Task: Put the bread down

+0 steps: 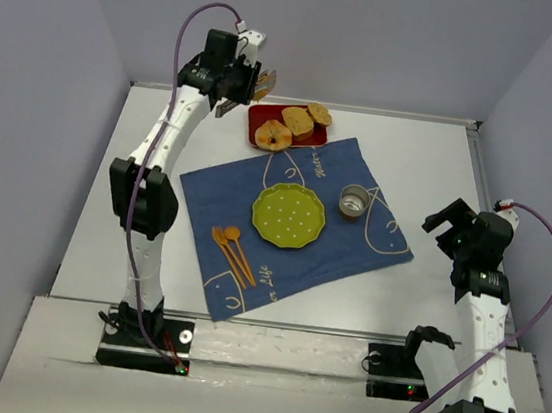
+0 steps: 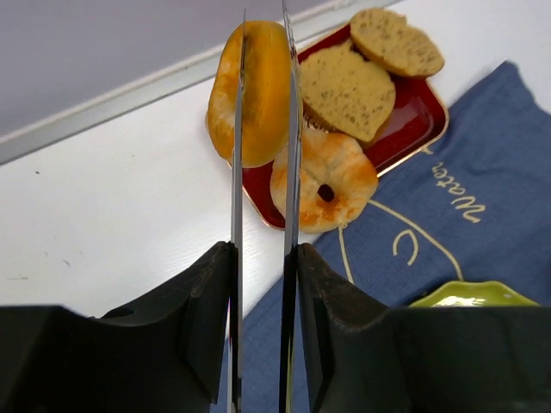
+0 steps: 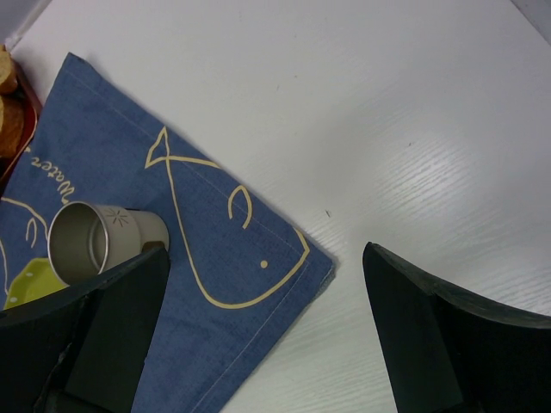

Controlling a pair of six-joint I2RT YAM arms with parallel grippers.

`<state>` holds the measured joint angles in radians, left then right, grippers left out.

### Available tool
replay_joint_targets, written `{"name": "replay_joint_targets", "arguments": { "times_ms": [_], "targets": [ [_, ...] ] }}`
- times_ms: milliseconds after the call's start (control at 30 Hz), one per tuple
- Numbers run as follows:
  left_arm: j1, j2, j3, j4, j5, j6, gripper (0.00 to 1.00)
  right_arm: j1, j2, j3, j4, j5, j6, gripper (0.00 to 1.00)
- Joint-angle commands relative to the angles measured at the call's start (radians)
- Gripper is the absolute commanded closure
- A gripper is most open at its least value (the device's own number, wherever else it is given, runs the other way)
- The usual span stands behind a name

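Observation:
The bread is clear of the red tray and the green plate is empty. My left gripper should keep moving toward the plate (image 1: 288, 215) and let go of the bread there.
My left gripper (image 1: 262, 85) is shut on the bread (image 2: 263, 95), a golden-orange ring bun held on edge between the thin fingers (image 2: 238, 172). It hangs in the air just above the left end of the red tray (image 2: 413, 112). In the top view the bread (image 1: 265, 86) is at the back of the table, left of the tray (image 1: 267, 117). The green plate (image 1: 289, 215) lies bare on the blue cloth (image 1: 372, 244); its rim shows in the left wrist view (image 2: 469, 295). My right gripper (image 1: 452, 223) is open and empty over the cloth's right corner (image 3: 284, 267).
On the tray lie a paler ring bun (image 2: 325, 179) and two toast slices (image 2: 347, 89), (image 2: 396, 41). A metal cup (image 1: 354, 201) stands right of the plate. An orange spoon and fork (image 1: 233, 252) lie on the cloth's near left. Walls enclose the table.

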<state>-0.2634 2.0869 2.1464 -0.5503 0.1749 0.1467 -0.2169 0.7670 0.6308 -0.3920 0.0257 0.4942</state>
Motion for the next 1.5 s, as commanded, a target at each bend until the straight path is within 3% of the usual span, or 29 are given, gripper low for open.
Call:
{"name": "replay_joint_targets", "arguments": {
  "times_ms": [0,100,267,400,533,667,867,1267,1467],
  "targets": [
    [-0.019,-0.123,-0.058,0.056,0.031,-0.051,0.71,-0.001,-0.009,0.010,0.018,0.003,-0.006,0.00],
    [-0.036,-0.209,-0.146,0.085,0.029,-0.108,0.71,-0.001,-0.009,0.012,0.019,0.003,-0.006,0.00],
    [-0.098,-0.405,-0.524,0.243,0.041,-0.251,0.70,-0.001,0.002,0.017,0.018,-0.004,-0.006,0.00],
    [-0.210,-0.627,-0.860,0.370,-0.026,-0.384,0.69,-0.001,0.008,0.017,0.019,-0.003,-0.002,0.00],
    [-0.328,-0.797,-1.070,0.476,0.023,-0.470,0.63,-0.001,0.011,0.015,0.018,-0.001,0.000,0.00],
    [-0.447,-0.895,-1.190,0.490,-0.070,-0.550,0.63,-0.001,-0.003,0.014,0.016,0.002,0.001,0.01],
    [-0.481,-0.936,-1.292,0.544,0.050,-0.613,0.64,-0.001,-0.041,0.001,0.018,-0.003,0.001,0.01],
    [-0.482,-0.890,-1.387,0.576,0.032,-0.699,0.64,-0.001,-0.038,0.004,0.015,-0.015,0.003,0.01],
    [-0.482,-0.870,-1.366,0.552,-0.031,-0.696,0.53,-0.001,-0.040,0.003,0.013,-0.009,0.003,0.01]
  ]
}}
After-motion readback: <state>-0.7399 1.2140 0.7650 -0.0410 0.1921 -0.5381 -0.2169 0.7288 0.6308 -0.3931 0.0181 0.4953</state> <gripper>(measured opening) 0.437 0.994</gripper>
